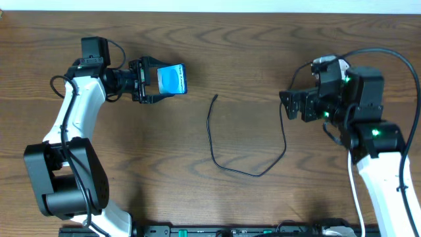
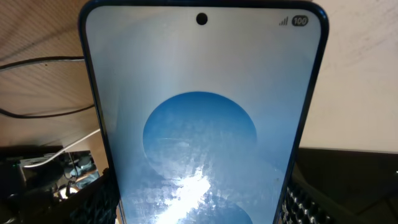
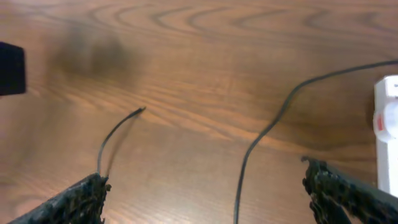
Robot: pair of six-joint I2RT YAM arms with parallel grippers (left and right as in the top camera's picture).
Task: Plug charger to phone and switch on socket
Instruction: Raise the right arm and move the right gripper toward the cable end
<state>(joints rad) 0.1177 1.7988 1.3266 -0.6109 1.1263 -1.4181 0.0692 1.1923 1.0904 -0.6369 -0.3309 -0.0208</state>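
My left gripper's fingers leave the phone's bottom end [image 1: 182, 78] clear beyond them, so my right gripper should keep going toward the phone and close on that bottom end.
My left gripper [image 1: 152, 81] is shut on the lower part of the phone [image 1: 173, 78] and holds it tilted above the table at the upper left. The pale screen with a blue circle fills the left wrist view [image 2: 199, 112]. The charger, a thin black cable [image 1: 250, 174], lies looped in the middle of the table, its small tip [image 1: 216, 97] free. My right gripper [image 1: 288, 106] is open and empty, high over the table. The cable [image 3: 255, 143] runs below its fingers [image 3: 205, 199], with the tip [image 3: 140, 111] ahead on the left. The socket's white edge with a red mark [image 3: 387, 124] shows at the right.
A black rail [image 1: 230, 231] runs along the table's front edge. The right arm covers most of the socket in the overhead view. A dark block [image 3: 11, 68] sits at the left edge of the right wrist view. Loose wires [image 2: 37, 112] show behind the phone.
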